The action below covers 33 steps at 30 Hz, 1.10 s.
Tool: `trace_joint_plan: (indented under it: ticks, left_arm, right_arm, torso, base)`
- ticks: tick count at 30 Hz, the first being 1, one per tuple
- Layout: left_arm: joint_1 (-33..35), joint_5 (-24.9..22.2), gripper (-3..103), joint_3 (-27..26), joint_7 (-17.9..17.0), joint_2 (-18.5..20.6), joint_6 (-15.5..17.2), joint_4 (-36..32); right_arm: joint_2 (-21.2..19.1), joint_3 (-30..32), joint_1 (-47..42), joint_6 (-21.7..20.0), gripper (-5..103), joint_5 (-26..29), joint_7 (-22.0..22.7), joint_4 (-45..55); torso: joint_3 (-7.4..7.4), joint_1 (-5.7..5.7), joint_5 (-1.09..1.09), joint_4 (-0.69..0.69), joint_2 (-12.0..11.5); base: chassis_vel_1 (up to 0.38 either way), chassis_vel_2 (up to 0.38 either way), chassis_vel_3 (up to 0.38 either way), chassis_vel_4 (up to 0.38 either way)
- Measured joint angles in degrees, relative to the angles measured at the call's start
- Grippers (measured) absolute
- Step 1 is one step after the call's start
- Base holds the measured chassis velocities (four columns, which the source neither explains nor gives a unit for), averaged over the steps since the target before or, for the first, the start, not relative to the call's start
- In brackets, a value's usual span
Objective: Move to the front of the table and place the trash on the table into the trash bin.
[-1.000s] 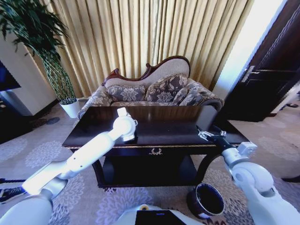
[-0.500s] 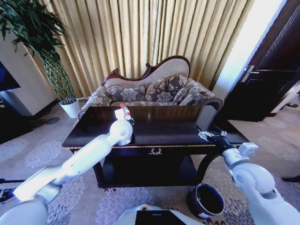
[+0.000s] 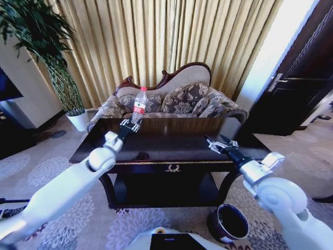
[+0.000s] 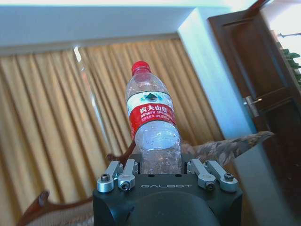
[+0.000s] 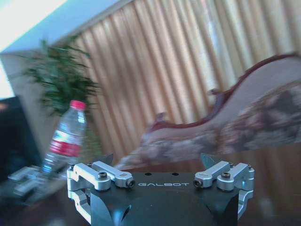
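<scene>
The clear plastic bottle (image 3: 139, 105) will sink below the bin's rim when the robot drops it in, since the trash bin has a wide opening (image 3: 232, 221) and deep sides.
The trash I see is a clear plastic water bottle (image 3: 139, 106) with a red cap and a red-white label. It stands upright in the air above the far left part of the dark glossy table (image 3: 179, 148). My left gripper (image 3: 128, 124) is shut on its lower end. The left wrist view has the bottle (image 4: 152, 123) rising from between that gripper's fingers (image 4: 123, 175). My right gripper (image 3: 213, 144) hovers open over the table's right side, holding nothing. From its wrist view the bottle (image 5: 63, 140) stands well beyond the gripper (image 5: 156, 162). The dark trash bin (image 3: 215, 225) stands on the carpet below the table's front right corner.
A patterned sofa (image 3: 171, 101) stands right behind the table, with curtains beyond it. A potted plant in a white pot (image 3: 78, 120) is at the left, a dark door (image 3: 296, 88) at the right. The table has a lower shelf (image 3: 166, 190).
My left arm has stretched out toward the table's far side and lifted the bottle into plain sight, upright above the tabletop. The right gripper has shifted slightly left.
</scene>
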Motion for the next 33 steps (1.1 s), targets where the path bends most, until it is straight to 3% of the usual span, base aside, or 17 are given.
trace_joint_plan:
  ticks: [1, 5, 8, 16, 23, 33]
  left_arm:
    - [0.00, 0.00, 40, 0.00, 0.00, 0.00, 0.00, 0.00]
    - [2.30, 4.89, 40, -2.21, 3.56, 1.12, -5.45, 0.74]
    - [2.10, 7.41, 40, -2.67, 4.51, 1.21, -6.75, -0.09]
    - [-1.53, 8.65, 40, 2.12, 4.59, 3.07, -6.16, -4.55]
    - [-5.77, 7.78, 40, 7.73, 3.55, 4.99, -3.95, -7.68]
    - [-14.93, 5.71, 40, 12.89, 3.95, 4.49, -4.19, -4.07]
  right_arm:
    - [0.00, 0.00, 0.00, 0.00, 100, 0.00, 0.00, 0.00]
    - [-1.86, -4.50, 3.98, 0.01, 100, 4.82, -2.08, -1.81]
    - [-1.96, -8.86, 7.48, 0.07, 100, 6.06, -3.72, -3.42]
    - [-2.27, -17.94, 14.65, 1.71, 100, 4.30, -6.59, -7.75]
    - [-4.40, -21.46, 21.66, 3.26, 100, 6.46, -6.89, -9.76]
    - [-8.47, -28.10, 36.34, 3.74, 100, 9.01, -6.93, -15.85]
  torso:
    - [0.00, 0.00, 0.00, 0.00, 0.00]
    - [0.00, 0.00, 0.00, 0.00, 0.00]
    - [0.00, 0.00, 0.00, -0.01, 0.00]
    - [0.00, 0.00, 0.01, 0.00, 0.00]
    - [0.00, 0.00, 0.02, -0.01, 0.00]
    - [0.01, 0.00, 0.02, -0.01, -0.01]
  base:
    - [0.000, 0.000, 0.000, 0.000]
    - [0.000, 0.000, 0.000, 0.000]
    - [0.000, 0.000, 0.000, 0.000]
    - [0.000, 0.000, 0.000, 0.000]
    - [0.000, 0.000, 0.000, 0.000]
    - [0.000, 0.000, 0.000, 0.000]
